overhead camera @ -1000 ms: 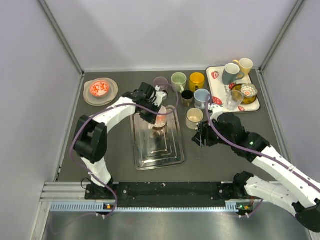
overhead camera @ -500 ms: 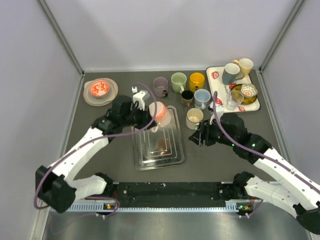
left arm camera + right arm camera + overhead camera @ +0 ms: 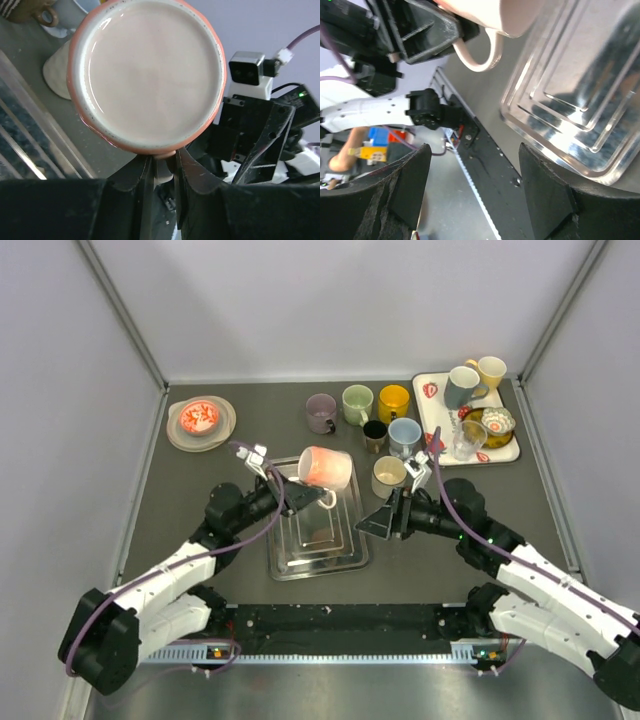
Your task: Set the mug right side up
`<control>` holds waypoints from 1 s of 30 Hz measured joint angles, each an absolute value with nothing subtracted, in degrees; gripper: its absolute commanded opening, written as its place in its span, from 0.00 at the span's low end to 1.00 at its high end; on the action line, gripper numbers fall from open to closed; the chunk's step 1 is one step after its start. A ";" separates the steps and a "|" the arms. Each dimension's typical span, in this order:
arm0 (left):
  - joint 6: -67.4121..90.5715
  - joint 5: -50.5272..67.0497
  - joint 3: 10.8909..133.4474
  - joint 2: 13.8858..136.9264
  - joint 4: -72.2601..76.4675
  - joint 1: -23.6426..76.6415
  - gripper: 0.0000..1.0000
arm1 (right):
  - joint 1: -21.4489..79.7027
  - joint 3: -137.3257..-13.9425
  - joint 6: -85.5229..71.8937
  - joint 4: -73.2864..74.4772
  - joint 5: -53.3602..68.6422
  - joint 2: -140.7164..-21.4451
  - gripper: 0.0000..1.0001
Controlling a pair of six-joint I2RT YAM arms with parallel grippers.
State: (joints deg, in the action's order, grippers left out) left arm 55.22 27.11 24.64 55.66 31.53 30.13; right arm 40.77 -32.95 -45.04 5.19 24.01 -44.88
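The robot's right gripper should keep going toward the rim end of the pink mug's handle point(image 3: 496, 46) and close there, because that end point(image 3: 333, 498) is clear of the left gripper's fingers.
The pink mug point(image 3: 323, 468) hangs in the air above the steel tray point(image 3: 345, 550), tilted on its side with its base toward the left arm. My left gripper point(image 3: 296, 496) is shut on the mug's handle; the left wrist view shows the pale base point(image 3: 150, 75) filling the frame and the handle point(image 3: 164, 167) pinched between my fingers. My right gripper point(image 3: 378, 523) is open and empty at the tray's right edge, pointing left toward the mug. In the right wrist view the mug's handle point(image 3: 475, 55) and the tray point(image 3: 580, 100) show above my spread fingers.
Several mugs point(image 3: 390, 405) stand in a row at the back, a beige one point(image 3: 388, 477) just right of the tray. A white tray point(image 3: 437, 426) with cups and a glass sits back right. A plate with a red bowl point(image 3: 200, 420) sits back left.
My left arm has drawn back toward the near left, lifting the pink mug off the steel tray and tipping it over. My right gripper has moved left toward the tray and opened wide.
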 measured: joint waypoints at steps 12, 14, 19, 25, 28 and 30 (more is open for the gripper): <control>68.07 21.50 18.65 55.90 57.23 34.37 0.00 | 40.80 -27.94 -56.99 -19.11 31.31 -52.14 0.73; 68.79 21.43 18.65 55.90 58.54 34.87 0.00 | 40.80 -27.79 -57.91 -21.37 31.38 -53.01 0.73; 69.10 21.56 18.65 55.90 59.00 36.47 0.00 | 40.80 -27.99 -59.35 -26.22 31.44 -54.76 0.73; 69.06 21.61 18.65 55.90 58.96 38.04 0.00 | 40.82 -29.74 -60.51 -29.32 31.79 -57.39 0.72; 69.04 21.61 18.68 55.96 58.89 38.70 0.00 | 40.84 -30.46 -60.97 -30.63 31.88 -58.26 0.71; 68.90 21.67 18.74 56.18 58.74 39.24 0.00 | 40.84 -30.79 -61.23 -31.31 32.08 -58.65 0.68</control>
State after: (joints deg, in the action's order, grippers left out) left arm 68.90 21.67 18.74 56.18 58.74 39.24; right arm 40.84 -30.79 -61.23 -31.31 32.08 -58.65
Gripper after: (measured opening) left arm 0.233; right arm 0.713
